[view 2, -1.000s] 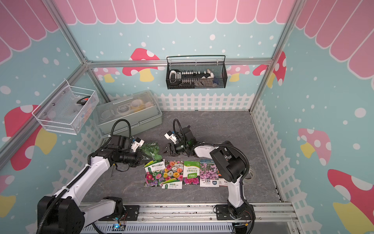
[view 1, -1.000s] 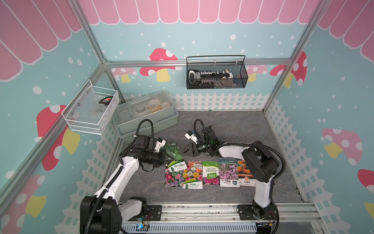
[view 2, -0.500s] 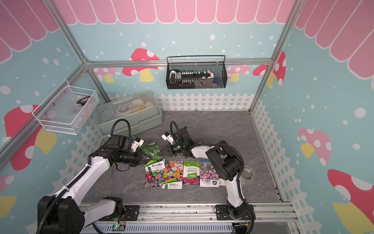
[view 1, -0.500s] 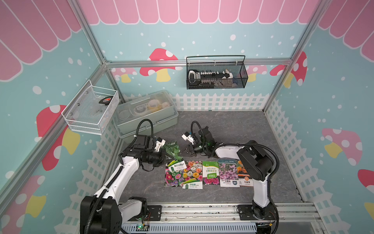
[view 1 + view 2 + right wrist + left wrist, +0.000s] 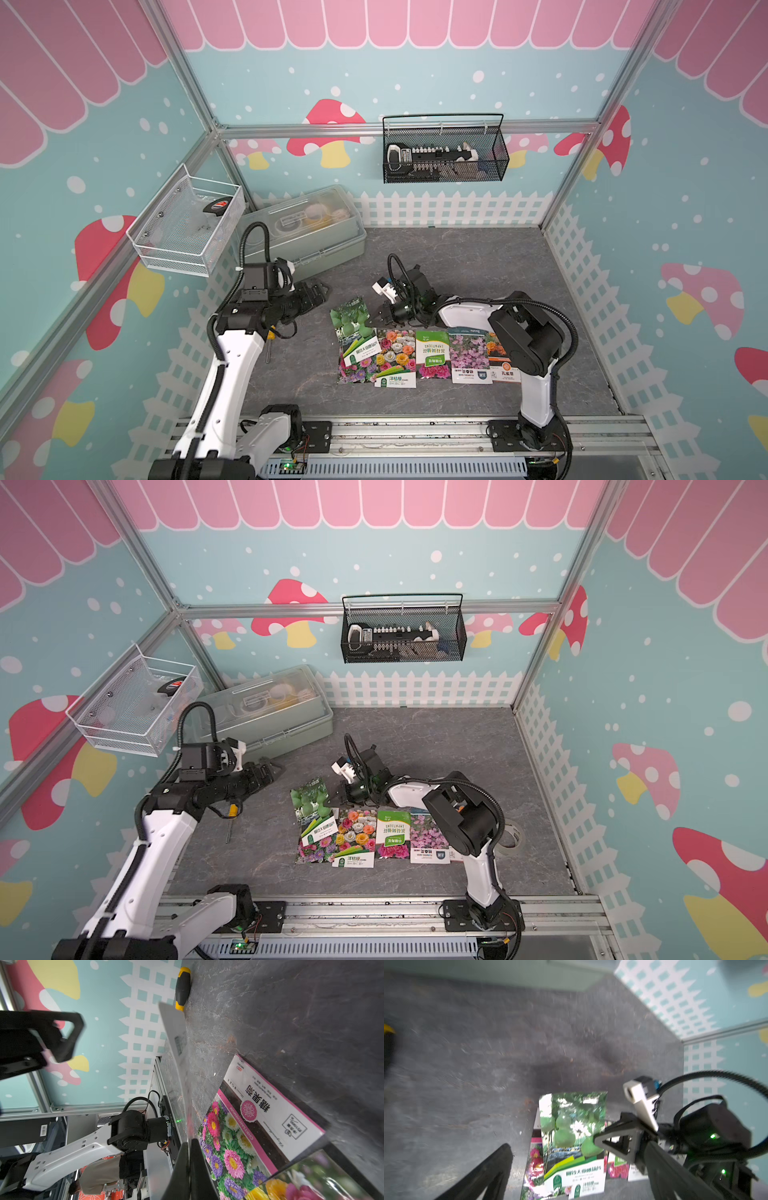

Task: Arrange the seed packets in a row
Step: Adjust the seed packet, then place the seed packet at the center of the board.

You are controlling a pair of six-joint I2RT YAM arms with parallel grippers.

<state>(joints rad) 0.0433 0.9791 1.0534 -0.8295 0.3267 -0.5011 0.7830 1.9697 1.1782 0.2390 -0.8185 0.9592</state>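
Note:
The robot's right gripper should carry the green gourd packet to the clear spot (image 5: 314, 357) near the screwdriver and straighten it, because the gourd packet slants over the chrysanthemum packet (image 5: 357, 360).
The green gourd seed packet (image 5: 352, 328) (image 5: 311, 804) (image 5: 571, 1126) lies tilted over the chrysanthemum packet (image 5: 353, 372) (image 5: 259, 1115) at the row's left end. My right gripper (image 5: 376, 320) (image 5: 337, 798) (image 5: 190, 1142) is shut on its right edge, seen edge-on in the right wrist view. To the right lie a mixed-flower packet (image 5: 395, 357), a green-and-white packet (image 5: 432, 353), a pink-flower packet (image 5: 469, 357) and an orange packet (image 5: 500, 365), partly hidden by the right arm. My left gripper (image 5: 318, 291) (image 5: 270, 769) (image 5: 579, 1147) stands open, apart from the packets.
A yellow-handled screwdriver (image 5: 269, 345) (image 5: 182, 989) lies under the left arm. A clear tape roll (image 5: 509, 837) sits behind the right arm. A grey lidded box (image 5: 303, 232) stands at the back left, with wire baskets (image 5: 444, 153) on the walls.
My left gripper has opened, let go of the gourd packet and drawn back to the left. My right gripper has shut on the packet's right edge.

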